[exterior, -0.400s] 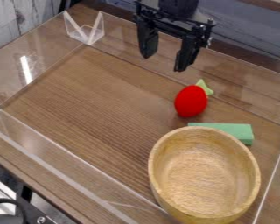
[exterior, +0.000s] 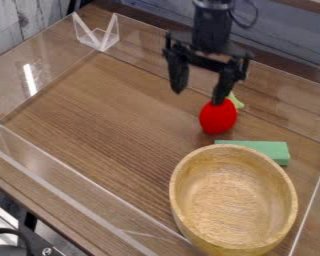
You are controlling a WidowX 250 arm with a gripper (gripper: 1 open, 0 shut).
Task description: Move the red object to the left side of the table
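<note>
The red object's green tip [exterior: 234,101] is away from the middle of my gripper's open fingers, so my gripper should move over toward that green tip before it closes.
The red object [exterior: 219,117] is a small round strawberry-like toy with a green tip, lying on the right part of the brown wood-grain table [exterior: 109,110]. My gripper [exterior: 204,88] hangs just above and slightly behind it, jaws open and pointing down, with nothing between the black fingers [exterior: 179,76]. One finger stands close to the toy's green tip; I cannot tell if it touches.
A flat green block [exterior: 256,151] lies just in front of the red toy, beside a round light-wood bowl [exterior: 235,206] at the front right. Low clear acrylic walls [exterior: 43,150] edge the table, with a clear bracket [exterior: 95,33] at the back left.
The gripper has come down and to the right, from the back of the table to just above the red object. Its jaws stay open. The toy has not moved.
</note>
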